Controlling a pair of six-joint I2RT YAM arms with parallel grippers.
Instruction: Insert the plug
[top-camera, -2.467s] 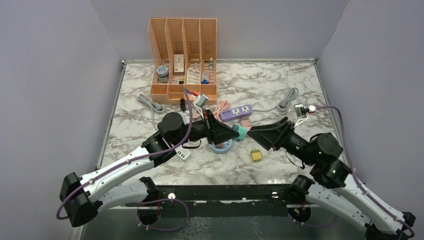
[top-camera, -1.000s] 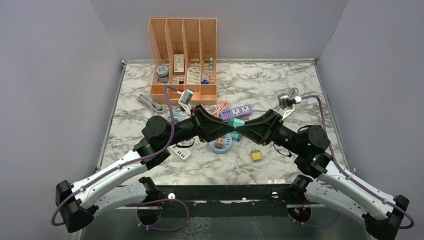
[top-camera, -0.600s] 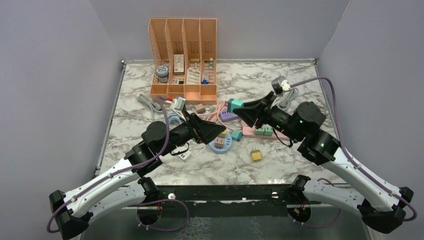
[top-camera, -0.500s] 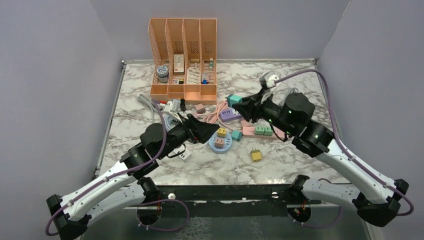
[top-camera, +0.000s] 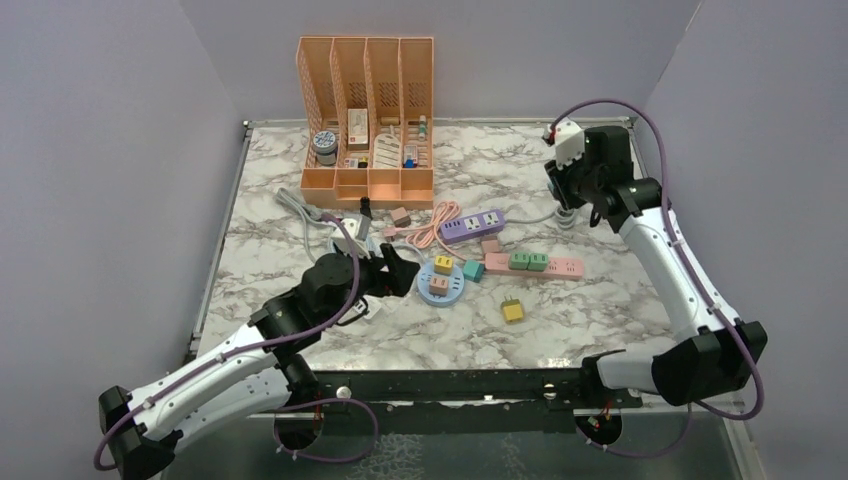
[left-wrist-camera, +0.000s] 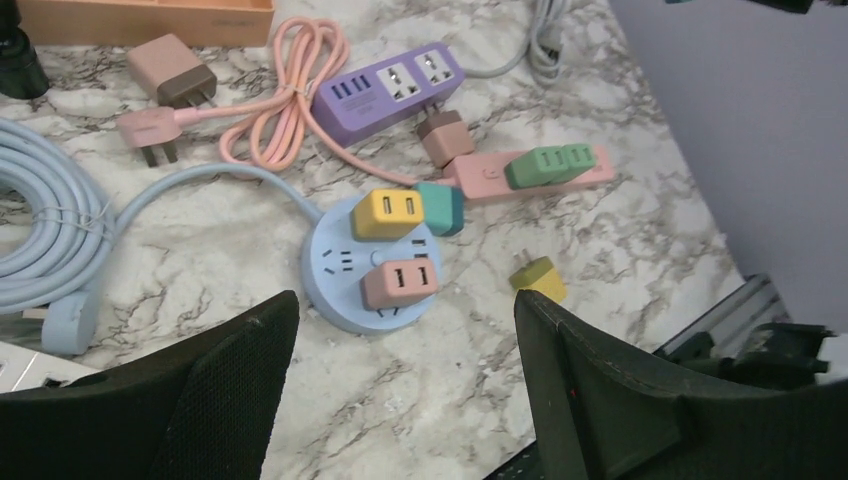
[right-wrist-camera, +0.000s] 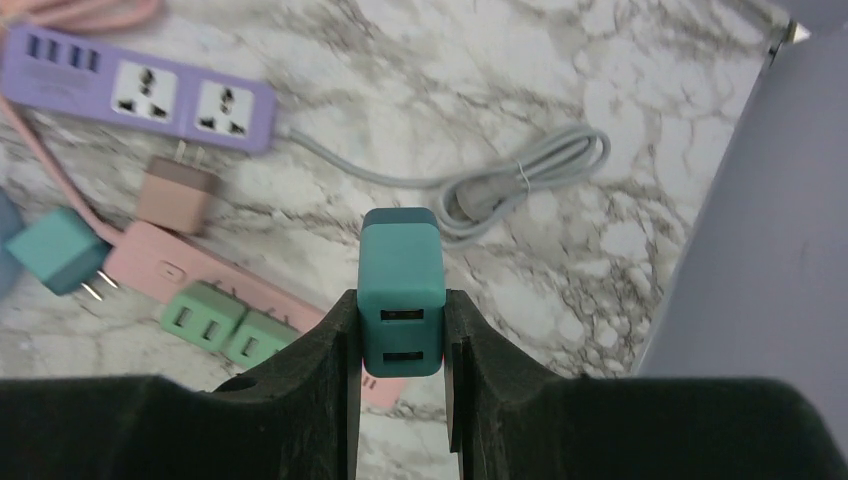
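The teal plug (right-wrist-camera: 402, 290) in my right gripper is crooked to the pink power strip, so next I turn the plug straight and move it over the power strip's loose end (top-camera: 568, 268).
My right gripper (right-wrist-camera: 402, 305) is shut on a teal plug (right-wrist-camera: 401, 285), USB ports facing the camera. It hangs high over the table's back right (top-camera: 578, 188). Below it lies the pink power strip (right-wrist-camera: 160, 262) with two green plugs (right-wrist-camera: 205, 318) in it, and farther back the purple power strip (right-wrist-camera: 140, 90). My left gripper (left-wrist-camera: 405, 330) stands open and empty, over the table just left of the round blue socket (left-wrist-camera: 335, 270). That socket carries a yellow plug (left-wrist-camera: 388, 213) and a pink plug (left-wrist-camera: 400, 283). A second teal plug (left-wrist-camera: 441, 207) lies beside it.
A loose yellow plug (top-camera: 513, 311) lies near the front. A brown plug (right-wrist-camera: 178, 195) rests by the pink strip. The orange organizer (top-camera: 367, 110) stands at the back, a coiled grey cable (right-wrist-camera: 520, 185) at the right, a pink cable (left-wrist-camera: 290, 95) and pale blue cable (left-wrist-camera: 40, 230) at the left.
Both grippers met at the teal plug a second ago. The left gripper opened and drew back left and down. The right arm carried the plug away to the back right.
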